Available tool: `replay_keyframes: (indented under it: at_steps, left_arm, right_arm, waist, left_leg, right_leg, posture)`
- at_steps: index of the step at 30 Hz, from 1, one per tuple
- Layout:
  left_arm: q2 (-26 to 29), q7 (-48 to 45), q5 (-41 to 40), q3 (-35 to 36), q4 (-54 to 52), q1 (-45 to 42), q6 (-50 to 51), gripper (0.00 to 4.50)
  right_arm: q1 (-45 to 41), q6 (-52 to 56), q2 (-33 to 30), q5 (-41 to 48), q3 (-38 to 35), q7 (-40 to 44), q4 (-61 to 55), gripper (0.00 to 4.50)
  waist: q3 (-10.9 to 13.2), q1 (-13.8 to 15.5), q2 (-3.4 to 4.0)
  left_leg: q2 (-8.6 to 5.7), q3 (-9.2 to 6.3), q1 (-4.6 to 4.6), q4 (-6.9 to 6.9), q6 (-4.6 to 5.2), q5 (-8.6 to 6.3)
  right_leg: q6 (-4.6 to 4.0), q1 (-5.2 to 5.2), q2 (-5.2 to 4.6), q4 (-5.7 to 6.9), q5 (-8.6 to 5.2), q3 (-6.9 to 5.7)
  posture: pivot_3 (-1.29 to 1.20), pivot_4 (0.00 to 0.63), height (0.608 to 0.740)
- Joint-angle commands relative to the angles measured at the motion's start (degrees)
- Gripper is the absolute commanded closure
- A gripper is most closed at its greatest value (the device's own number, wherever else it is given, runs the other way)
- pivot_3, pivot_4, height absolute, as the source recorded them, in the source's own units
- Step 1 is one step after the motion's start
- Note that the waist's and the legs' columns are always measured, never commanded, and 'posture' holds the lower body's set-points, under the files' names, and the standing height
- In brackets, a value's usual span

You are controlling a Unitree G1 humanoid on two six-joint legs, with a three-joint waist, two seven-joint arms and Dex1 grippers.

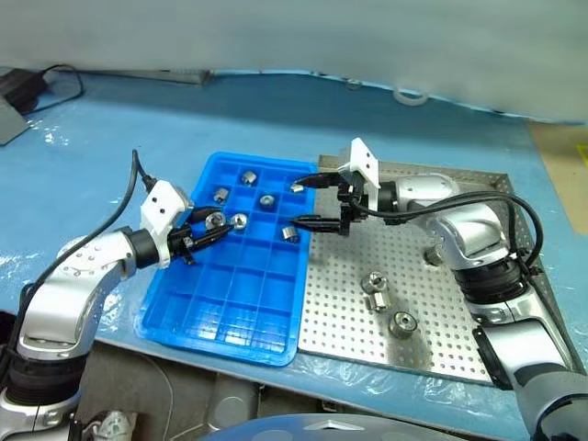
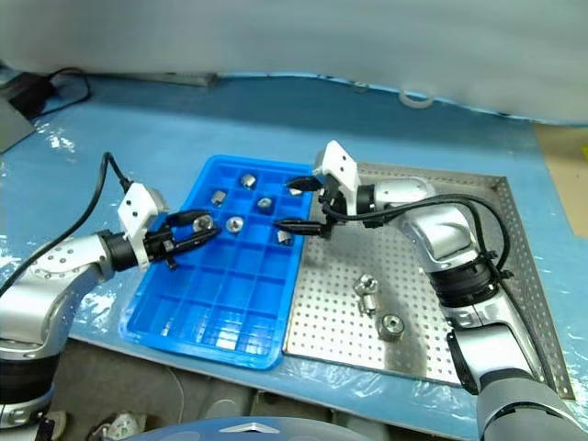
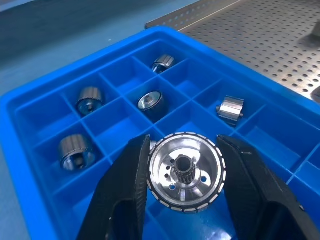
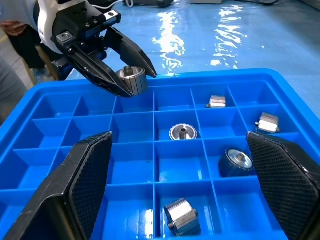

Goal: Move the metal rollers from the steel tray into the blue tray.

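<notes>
I should keep my left gripper lowering the flanged roller, hanging end up over an empty cell of the blue tray, until it sits inside, then let go.
The blue tray lies left of the steel tray. Several metal rollers sit in the blue tray's far compartments, each in its own cell. Three more rollers lie on the steel tray's near middle, and one is beside my right forearm. My left gripper hovers over the blue tray's left side, shut on a flanged roller. My right gripper stands open and holds nothing at the blue tray's right rim, pointing left toward the left gripper.
Both trays rest on a blue plastic-covered table. A black cable and a grey device lie at the far left corner. A white ring sits at the far edge. The table's front edge runs just under both trays.
</notes>
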Motion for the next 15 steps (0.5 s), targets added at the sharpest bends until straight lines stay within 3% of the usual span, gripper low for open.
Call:
replay_keyframes:
  at_steps: [1, 9, 15]
  left_arm:
    - [-0.4, 4.0, -1.4, 3.3, -0.5, 0.4, 2.6, 2.73]
    - [-2.8, 10.1, 5.6, -5.6, 6.9, -1.2, -0.3, 2.73]
    - [-2.4, 11.0, 7.2, -5.9, 9.7, -0.8, -2.3, 2.73]
  right_arm:
    - [-1.1, -4.5, 0.6, -2.2, 0.4, 2.5, 3.0, 0.0]
    - [-0.8, -11.6, 2.8, -7.3, 0.4, 3.1, 9.2, 0.0]
    - [-0.2, -13.5, 2.5, -8.9, -0.3, 3.2, 10.5, 0.0]
  waist:
    - [0.0, 0.4, -0.02]
    - [0.0, 1.3, -0.06]
    - [0.0, 1.2, -0.07]
  left_leg:
    - [0.0, 0.0, 0.01, 0.0, -0.05, 0.01]
    - [0.01, 0.0, 0.07, 0.0, -0.17, 0.18]
    - [0.02, 0.0, 0.05, -0.02, 0.02, 0.28]
  right_leg:
    - [0.0, 0.0, 0.0, 0.04, 0.0, -0.01]
    - [0.01, -0.01, -0.03, 0.14, 0.01, 0.0]
    - [0.01, -0.04, -0.03, 0.14, 0.01, -0.04]
  posture:
    - [0.24, 0.15, 0.74]
    - [0.23, 0.15, 0.74]
    - [0.22, 0.15, 0.74]
